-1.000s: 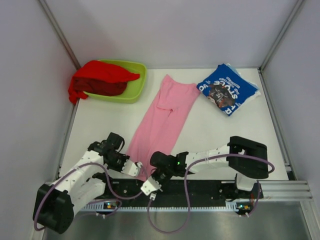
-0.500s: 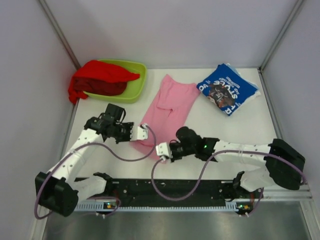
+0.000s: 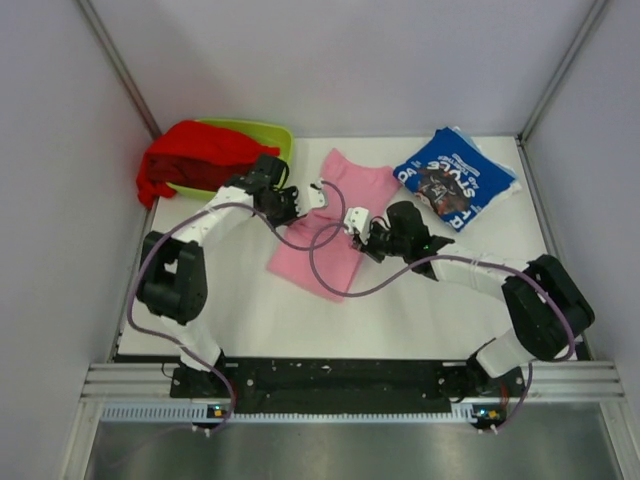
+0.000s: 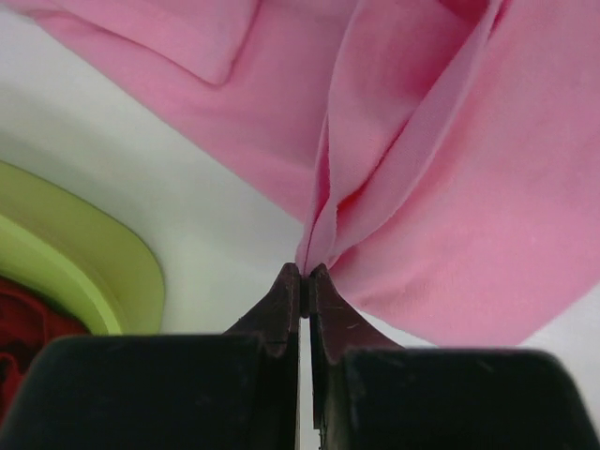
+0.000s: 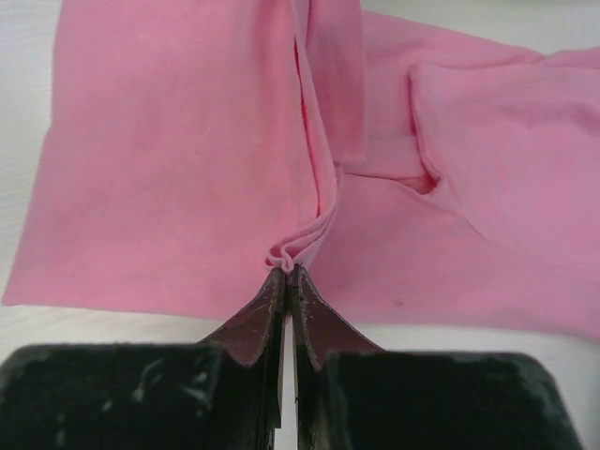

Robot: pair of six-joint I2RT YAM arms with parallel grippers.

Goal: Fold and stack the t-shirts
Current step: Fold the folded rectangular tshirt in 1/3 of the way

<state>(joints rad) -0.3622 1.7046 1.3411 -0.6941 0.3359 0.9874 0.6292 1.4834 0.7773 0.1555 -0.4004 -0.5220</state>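
The light pink t-shirt (image 4: 323,234) is pinched on opposite sides by my grippers. My left gripper should keep pulling the fold toward the t-shirt's back half (image 3: 354,184) and let go of it there.
The light pink t-shirt (image 3: 330,250) lies folded over on itself mid-table. My left gripper (image 3: 318,192) is shut on its hem at the left side, the pinched cloth bunched at the tips (image 4: 306,267). My right gripper (image 3: 354,219) is shut on the hem at the right side, a fold of pink caught at the tips (image 5: 291,267). The pink shirt fills both wrist views (image 4: 450,187) (image 5: 187,141). The blue t-shirt (image 3: 455,187) with white lettering lies folded at the back right. The red t-shirt (image 3: 200,157) is heaped in the tray.
The lime-green tray (image 3: 275,135) stands at the back left, its rim also in the left wrist view (image 4: 66,262). White walls close in the table on three sides. Both arms' cables loop over the pink shirt.
Both grippers have carried the pink shirt's near hem away from the front edge toward the back, folding the long shirt in half. The arms are now stretched far out.
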